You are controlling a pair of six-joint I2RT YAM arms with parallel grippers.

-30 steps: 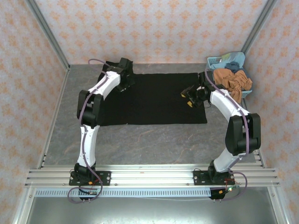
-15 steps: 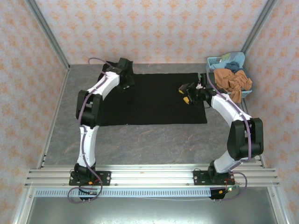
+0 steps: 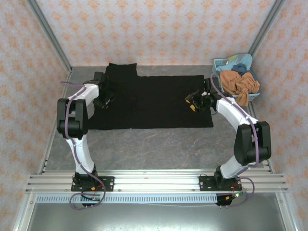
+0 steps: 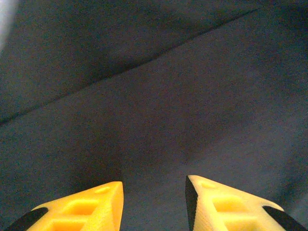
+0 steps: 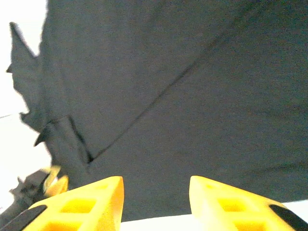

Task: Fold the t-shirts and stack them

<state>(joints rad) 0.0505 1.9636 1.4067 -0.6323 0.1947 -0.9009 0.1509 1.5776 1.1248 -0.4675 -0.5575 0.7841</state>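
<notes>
The whole black t-shirt (image 3: pixel 159 102) lies flat over smooth tabletop (image 3: pixel 156 147), so it should slide along still spread, sleeve and all, when I pull its front edge toward me.
A large black t-shirt (image 3: pixel 154 103) lies spread flat on the grey table, one sleeve (image 3: pixel 120 70) sticking out at the back left. My left gripper (image 3: pixel 106 95) hovers over the shirt's left part. In the left wrist view its yellow fingers stand apart over plain black cloth (image 4: pixel 168 96), and the left gripper (image 4: pixel 154 185) is open with nothing between them. My right gripper (image 3: pixel 192 102) hangs over the shirt's right part, near its right edge. It (image 5: pixel 156 180) is open too, above black cloth (image 5: pixel 192 96) with a seam line running across.
A pale blue basket (image 3: pixel 220 62) stands at the back right corner, holding an orange-brown shirt (image 3: pixel 240 84) and a bluish one (image 3: pixel 239 67). Metal frame posts and patterned walls close in the table. Bare grey tabletop (image 3: pixel 154 144) lies in front of the shirt.
The left arm has swung from the back-left sleeve to the shirt's left side, letting go; the sleeve now lies uncovered. The right gripper has hardly moved and its jaws stand slightly narrower.
</notes>
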